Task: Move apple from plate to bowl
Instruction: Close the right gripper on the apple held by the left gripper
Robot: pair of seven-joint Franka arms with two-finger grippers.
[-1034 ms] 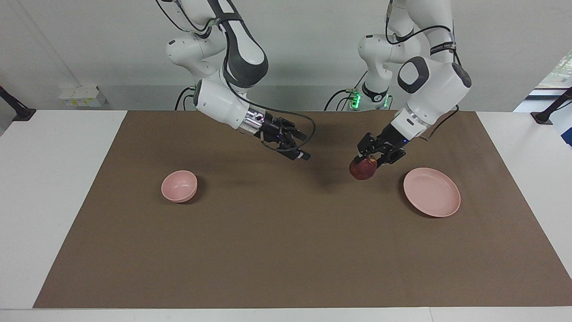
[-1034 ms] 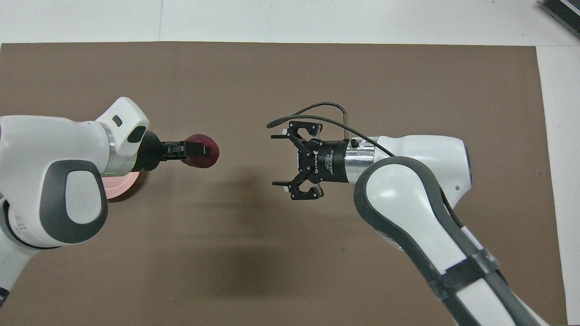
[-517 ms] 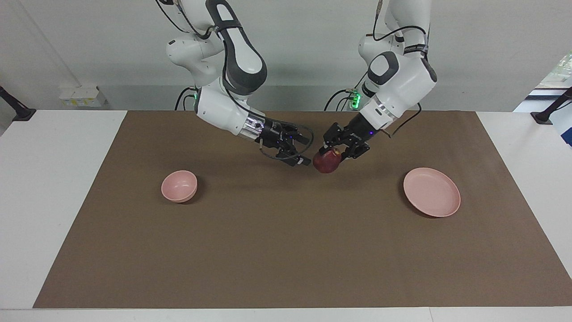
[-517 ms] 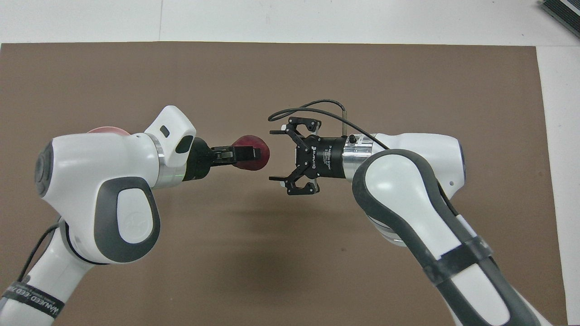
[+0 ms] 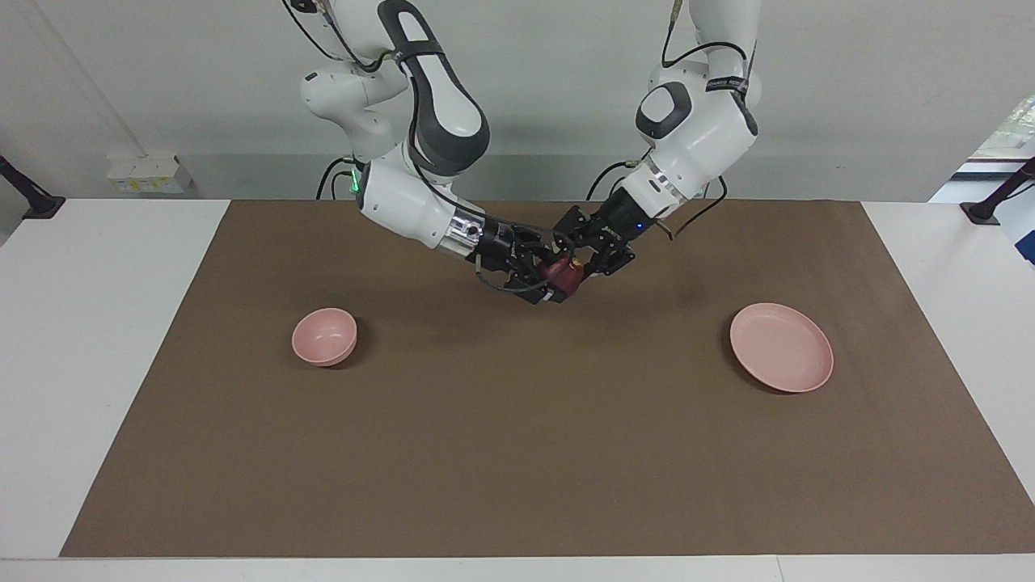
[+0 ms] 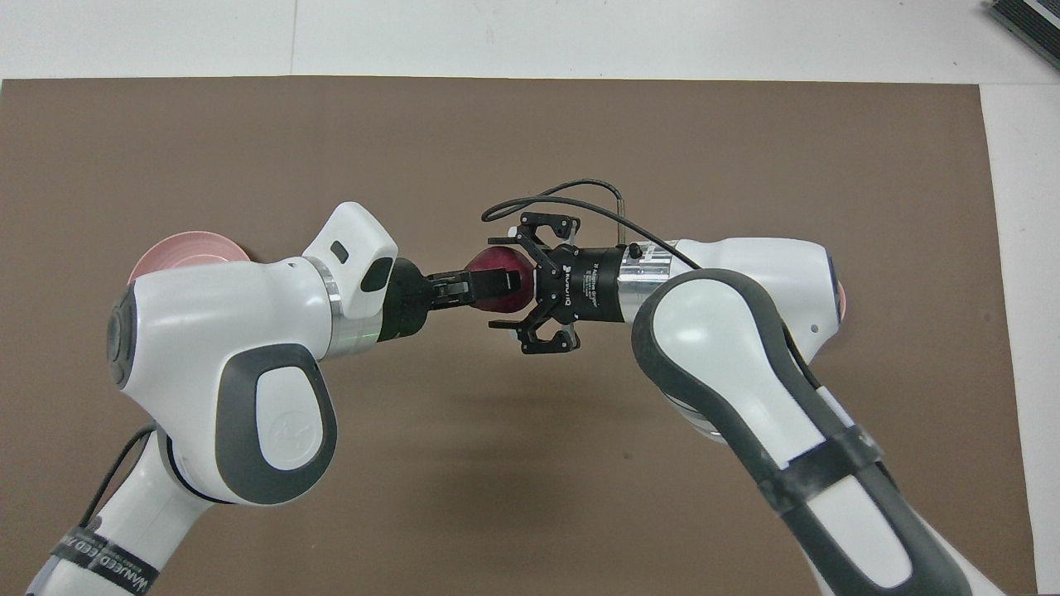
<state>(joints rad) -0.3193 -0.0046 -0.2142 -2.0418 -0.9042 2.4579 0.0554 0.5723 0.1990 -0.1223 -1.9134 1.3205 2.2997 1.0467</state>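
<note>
The robot's left gripper has the apple, but the bowl [image 5: 324, 338] is on the right gripper's side, so next the right gripper takes the apple [image 6: 504, 259] before the left gripper opens.
My left gripper [image 5: 576, 263] is shut on the dark red apple [image 5: 565, 277] and holds it in the air over the middle of the brown mat. My right gripper [image 5: 548, 280] is open and meets it there, with its fingers on either side of the apple. From overhead, the apple [image 6: 497, 263] sits between the left gripper [image 6: 507, 283] and the spread right gripper [image 6: 502, 283]. The pink plate [image 5: 781, 347] lies empty toward the left arm's end; the left arm partly hides it from overhead [image 6: 182, 248]. The pink bowl [image 5: 324, 336] stands empty toward the right arm's end; only a sliver [image 6: 840, 300] shows from overhead.
The brown mat [image 5: 517, 453] covers most of the white table [image 5: 97, 339]. Both arms lean in over the mat's middle. A small white box [image 5: 145, 173] sits off the mat near the wall at the right arm's end.
My left gripper has carried the apple from beside the plate to the mat's middle, between the right gripper's open fingers. The right gripper has shifted slightly toward it.
</note>
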